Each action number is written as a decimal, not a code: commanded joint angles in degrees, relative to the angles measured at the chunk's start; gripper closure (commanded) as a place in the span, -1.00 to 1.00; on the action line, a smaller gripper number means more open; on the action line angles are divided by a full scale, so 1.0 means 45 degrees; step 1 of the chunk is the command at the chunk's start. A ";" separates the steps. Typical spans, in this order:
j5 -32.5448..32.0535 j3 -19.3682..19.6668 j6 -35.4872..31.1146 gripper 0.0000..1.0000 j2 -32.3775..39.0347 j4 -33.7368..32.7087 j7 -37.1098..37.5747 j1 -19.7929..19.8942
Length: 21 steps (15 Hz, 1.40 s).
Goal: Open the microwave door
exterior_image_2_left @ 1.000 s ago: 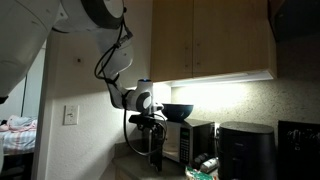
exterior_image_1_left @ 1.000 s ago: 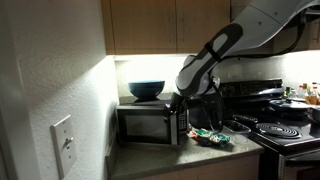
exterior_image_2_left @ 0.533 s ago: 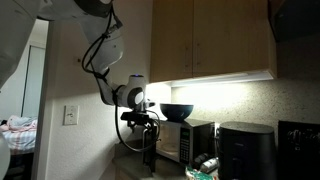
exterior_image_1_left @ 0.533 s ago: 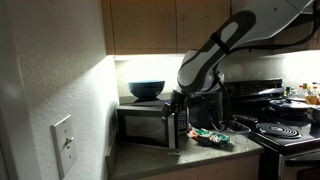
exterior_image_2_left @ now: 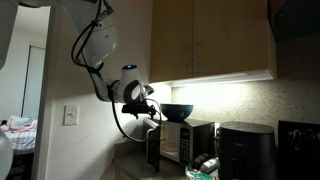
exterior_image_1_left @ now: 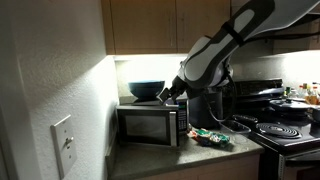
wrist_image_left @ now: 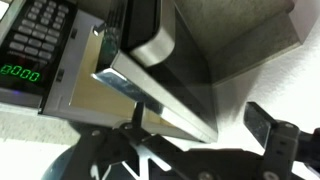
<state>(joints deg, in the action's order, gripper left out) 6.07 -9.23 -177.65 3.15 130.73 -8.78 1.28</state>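
Note:
The microwave door is slightly open and my gripper is above the door's free edge [wrist_image_left: 157, 96], so next I move back toward the control panel [wrist_image_left: 34, 46] and then push the inner side of the door open.
The silver-and-black microwave [exterior_image_1_left: 181, 109] stands on the counter under the cabinets and shows in both exterior views [exterior_image_2_left: 196, 140]. The microwave door [exterior_image_1_left: 146, 126] is ajar. In an exterior view it stands out from the front as a dark upright panel [exterior_image_2_left: 153, 148]. In the wrist view its silver edge [wrist_image_left: 150, 80] swings out beside the control panel [wrist_image_left: 35, 40] with a green display. My gripper [exterior_image_1_left: 168, 96] [exterior_image_2_left: 152, 103] hangs by the microwave's upper front, above the door's free edge. Its fingers [wrist_image_left: 200, 125] are open and hold nothing.
A blue bowl [exterior_image_1_left: 146, 90] [exterior_image_2_left: 177, 111] sits on top of the microwave. A black cylindrical appliance [exterior_image_2_left: 245, 150] stands beside it. Snack packets [exterior_image_1_left: 210, 135] lie on the counter, with a stove [exterior_image_1_left: 285, 130] further along. A wall with a switch [exterior_image_1_left: 62, 140] bounds the other side. Cabinets hang overhead.
My gripper has risen from the door's front edge to the microwave's top level. The arm has swung upward. The door stays ajar.

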 commanded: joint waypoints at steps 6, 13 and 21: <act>0.0461 0.1145 -0.4698 -1.00 0.0100 -0.1484 -0.0471 0.0114; 0.0965 0.1863 -0.2487 -1.00 0.1546 -0.2281 0.0232 -0.0069; 0.0366 0.2686 -0.1696 -1.00 0.1768 -0.2188 0.0775 -0.0440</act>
<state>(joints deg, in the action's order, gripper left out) 8.12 -0.24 -185.98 10.98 121.02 -6.02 0.59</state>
